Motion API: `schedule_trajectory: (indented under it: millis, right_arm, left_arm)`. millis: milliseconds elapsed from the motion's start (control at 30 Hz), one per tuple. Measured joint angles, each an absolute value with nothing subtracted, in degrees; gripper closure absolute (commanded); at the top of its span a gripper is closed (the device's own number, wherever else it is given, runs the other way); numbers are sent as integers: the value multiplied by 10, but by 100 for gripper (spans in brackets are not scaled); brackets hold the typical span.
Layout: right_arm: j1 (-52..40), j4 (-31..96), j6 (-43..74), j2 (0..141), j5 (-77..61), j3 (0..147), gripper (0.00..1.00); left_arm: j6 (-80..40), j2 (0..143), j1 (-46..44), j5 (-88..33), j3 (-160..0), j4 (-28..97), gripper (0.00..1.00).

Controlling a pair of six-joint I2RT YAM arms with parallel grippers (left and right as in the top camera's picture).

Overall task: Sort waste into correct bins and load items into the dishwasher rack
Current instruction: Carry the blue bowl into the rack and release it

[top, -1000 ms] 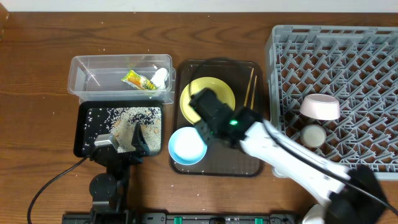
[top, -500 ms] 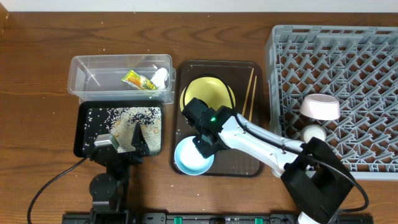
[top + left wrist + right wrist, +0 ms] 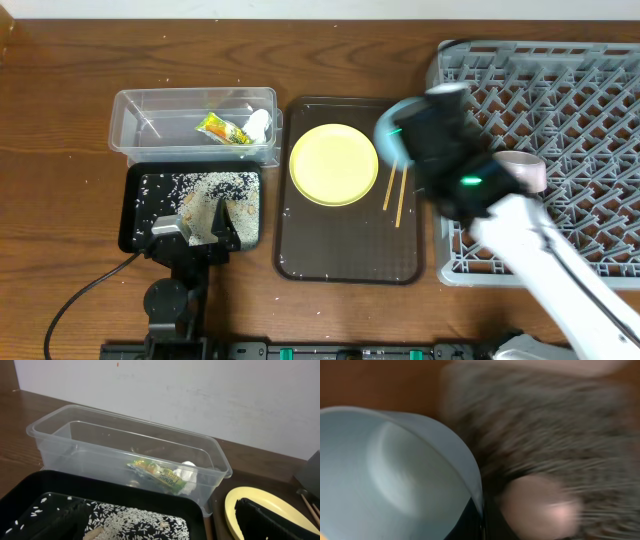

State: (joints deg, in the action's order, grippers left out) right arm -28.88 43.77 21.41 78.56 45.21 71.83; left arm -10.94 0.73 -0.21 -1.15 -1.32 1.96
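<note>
The rack's grid [image 3: 580, 150] beyond the white-pinkish bowl is free, so the robot's right gripper should go on carrying the light-blue bowl by its rim until it gets to that grid [image 3: 572, 158].
My right gripper [image 3: 405, 135] is shut on the rim of the light-blue bowl [image 3: 386, 136] and holds it in the air over the near-left edge of the grey dishwasher rack [image 3: 560, 80]. In the right wrist view the bowl [image 3: 395, 470] fills the left side, with my jaws [image 3: 481, 515] pinched on its edge. The white-pinkish bowl [image 3: 540, 505] lies blurred below in the rack. The yellow plate [image 3: 333, 163] and two chopsticks [image 3: 395, 190] rest on the brown tray [image 3: 350, 250]. My left gripper [image 3: 200, 225] hangs open over the black tray [image 3: 135, 215] of rice grains [image 3: 135, 520].
The clear tub [image 3: 140, 125] behind the black tray holds the green-and-orange wrapper [image 3: 155, 472] and the white scrap [image 3: 187, 472]. The pinkish bowl [image 3: 528, 172] shows partly behind my right arm. The rack's grid floor stretches to the right edge.
My right gripper closed on the light-blue bowl, lifted it off the brown tray and carried it right to the rack's edge. The chopsticks lie where they were on the tray. The left arm has not moved.
</note>
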Motion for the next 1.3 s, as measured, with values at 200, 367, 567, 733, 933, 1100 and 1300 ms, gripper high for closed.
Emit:
schedule_trajectory:
  millis: [200, 367, 567, 733, 933, 1100, 1300]
  right_arm:
    - [-129, 377, 204, 766, 615, 719, 99]
    - [-5, 375, 187, 799, 664, 719, 99]
    - [88, 400, 177, 877, 679, 719, 99]
    - [119, 417, 173, 933, 680, 719, 99]
    - [121, 431, 169, 982, 698, 719, 99]
    - [119, 433, 160, 1012, 706, 719, 92]
    - [89, 430, 140, 1016, 691, 719, 70]
  left_arm:
    - [-109, 7, -2, -11, -13, 20, 4]
    - [-109, 7, -2, -11, -13, 20, 4]
    - [-109, 7, -2, -11, -13, 20, 4]
    - [-109, 7, -2, -11, -13, 20, 4]
    - [-109, 7, -2, -11, -13, 20, 4]
    - [-109, 7, -2, -11, -13, 20, 4]
    - [-109, 7, -2, -11, -13, 20, 4]
